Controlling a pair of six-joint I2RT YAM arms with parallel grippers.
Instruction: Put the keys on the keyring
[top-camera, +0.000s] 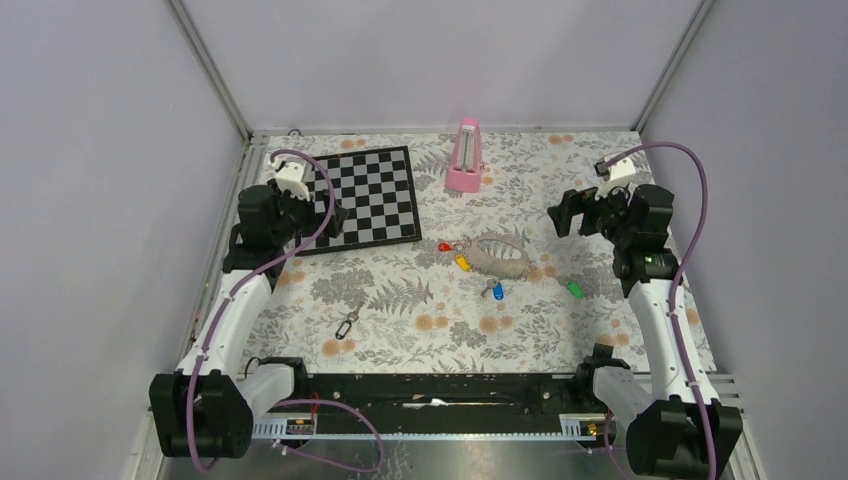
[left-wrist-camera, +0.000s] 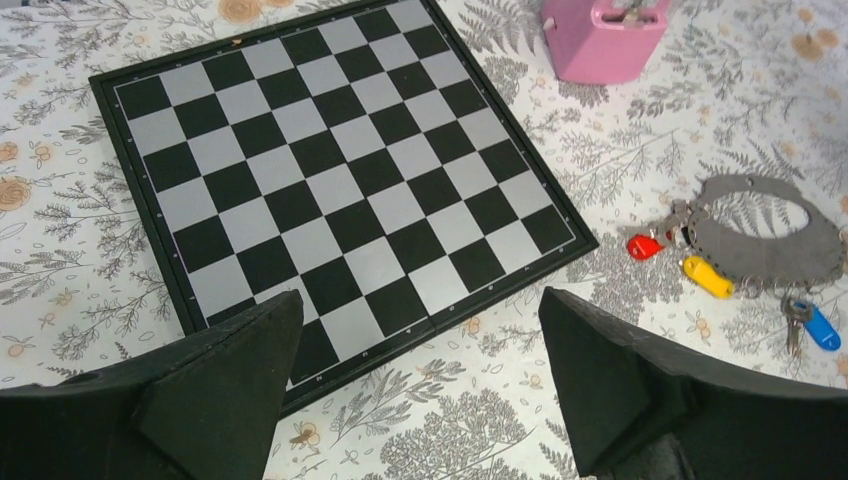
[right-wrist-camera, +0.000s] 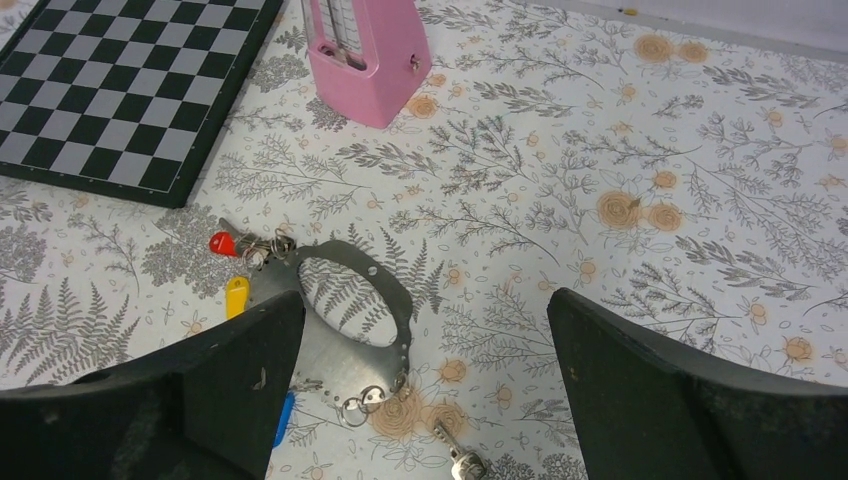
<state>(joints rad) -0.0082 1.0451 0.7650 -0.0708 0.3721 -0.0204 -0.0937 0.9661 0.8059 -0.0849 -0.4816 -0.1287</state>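
I can see the keyring's near corner (top-camera: 524, 274) lying free next to my open right gripper. I should keep moving down toward the small ring there (right-wrist-camera: 401, 381) until my fingers are on both sides of it.
The keyring (top-camera: 497, 255) is a grey loop lying flat at mid table, also in the left wrist view (left-wrist-camera: 770, 235) and the right wrist view (right-wrist-camera: 375, 300). A red-tagged key (top-camera: 444, 246) and a yellow-tagged key (top-camera: 462, 263) lie against its left edge. A blue-tagged key (top-camera: 497, 292) lies by its near edge. A green-tagged key (top-camera: 575, 288) lies apart to the right. My left gripper (top-camera: 332, 215) hovers open over the chessboard's near corner, holding nothing. My right gripper (top-camera: 563, 215) hovers open to the right of the keyring, also holding nothing.
A black-and-white chessboard (top-camera: 365, 197) lies at the back left. A pink metronome (top-camera: 464, 158) stands behind the keyring. A small dark metal piece (top-camera: 347, 323), perhaps a black-tagged key, lies near the front left. Walls close in on three sides.
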